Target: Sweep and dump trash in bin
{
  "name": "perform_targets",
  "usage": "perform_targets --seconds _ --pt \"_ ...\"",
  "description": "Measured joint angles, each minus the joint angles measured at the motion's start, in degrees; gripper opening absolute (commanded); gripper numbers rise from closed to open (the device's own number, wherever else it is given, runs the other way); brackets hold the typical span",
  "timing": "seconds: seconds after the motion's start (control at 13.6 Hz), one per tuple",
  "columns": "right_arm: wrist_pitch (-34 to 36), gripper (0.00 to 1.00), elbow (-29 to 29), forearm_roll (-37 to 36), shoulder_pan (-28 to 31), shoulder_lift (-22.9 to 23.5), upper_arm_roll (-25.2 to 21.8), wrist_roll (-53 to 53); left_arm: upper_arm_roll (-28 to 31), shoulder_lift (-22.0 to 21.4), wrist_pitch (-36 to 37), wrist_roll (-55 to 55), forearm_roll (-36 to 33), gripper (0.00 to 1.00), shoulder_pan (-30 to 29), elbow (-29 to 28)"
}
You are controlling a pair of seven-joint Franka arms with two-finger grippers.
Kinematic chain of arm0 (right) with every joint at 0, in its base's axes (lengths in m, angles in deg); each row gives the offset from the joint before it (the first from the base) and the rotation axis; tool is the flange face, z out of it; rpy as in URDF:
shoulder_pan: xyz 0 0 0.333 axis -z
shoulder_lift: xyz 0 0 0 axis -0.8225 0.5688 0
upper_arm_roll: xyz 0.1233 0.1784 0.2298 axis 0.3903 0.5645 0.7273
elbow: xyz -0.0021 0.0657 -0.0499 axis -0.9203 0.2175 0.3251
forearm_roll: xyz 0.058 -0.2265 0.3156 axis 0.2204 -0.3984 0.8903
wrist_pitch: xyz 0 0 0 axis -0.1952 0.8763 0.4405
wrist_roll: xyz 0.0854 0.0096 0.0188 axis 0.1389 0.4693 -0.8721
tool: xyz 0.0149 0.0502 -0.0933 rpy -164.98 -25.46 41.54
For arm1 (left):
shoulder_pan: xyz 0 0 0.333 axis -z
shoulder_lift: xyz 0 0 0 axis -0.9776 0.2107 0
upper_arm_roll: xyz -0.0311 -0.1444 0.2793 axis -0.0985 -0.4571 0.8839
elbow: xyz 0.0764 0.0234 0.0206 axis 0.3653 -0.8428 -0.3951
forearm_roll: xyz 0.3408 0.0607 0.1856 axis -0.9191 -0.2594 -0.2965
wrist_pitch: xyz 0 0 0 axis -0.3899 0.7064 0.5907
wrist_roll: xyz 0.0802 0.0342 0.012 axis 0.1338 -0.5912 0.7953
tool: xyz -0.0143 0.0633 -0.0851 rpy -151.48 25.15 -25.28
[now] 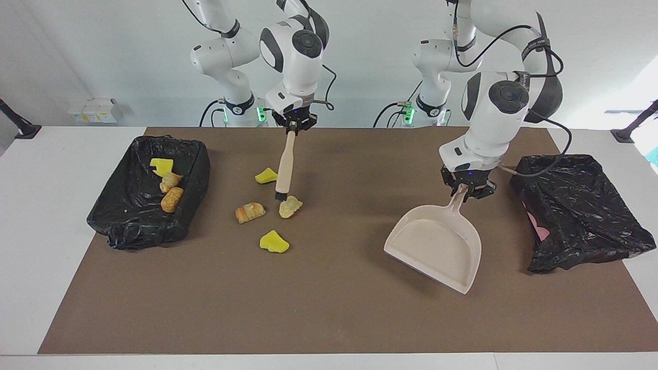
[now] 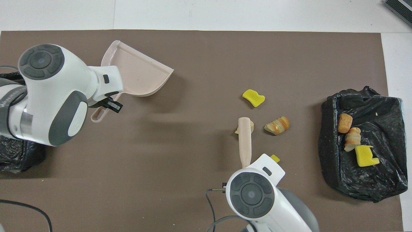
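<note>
The dustpan's opening (image 2: 147,56) is tilted away from the tan lump, so the robot's left gripper should turn that opening to face the brush and bring the dustpan down next to the lump (image 2: 227,133).
My right gripper (image 1: 292,128) is shut on the handle of the beige brush (image 1: 284,164), which hangs with its black bristles right beside a tan lump of trash (image 1: 290,206). More trash lies loose close by: a yellow chunk (image 1: 267,176), a pastry piece (image 1: 250,211) and another yellow chunk (image 1: 274,241). The black-lined bin (image 1: 149,234) at the right arm's end holds three pieces of trash. My left gripper (image 1: 465,189) is shut on the handle of the beige dustpan (image 1: 434,246), which is tilted over the mat near the left arm's end.
A second black-lined bin (image 1: 576,205) stands at the left arm's end, close to the dustpan. The brown mat (image 1: 329,318) covers most of the white table. A small white box (image 1: 92,110) sits at the table's corner near the right arm's base.
</note>
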Motion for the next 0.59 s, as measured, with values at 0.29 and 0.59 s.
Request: perform_targets --seconds 0.29,0.59 --pt "3.2 0.0 3.8 0.0 2.7 -0.9 0.1 6.1 0.0 0.0 1.3 -14.8 0.0 0.0 -2.3 -0.3" --pt "3.0 0.0 10.2 0.3 0.2 -2.5 0.7 14.9 -0.1 0.0 1.4 -28.6 0.0 0.0 -3.5 -1.7"
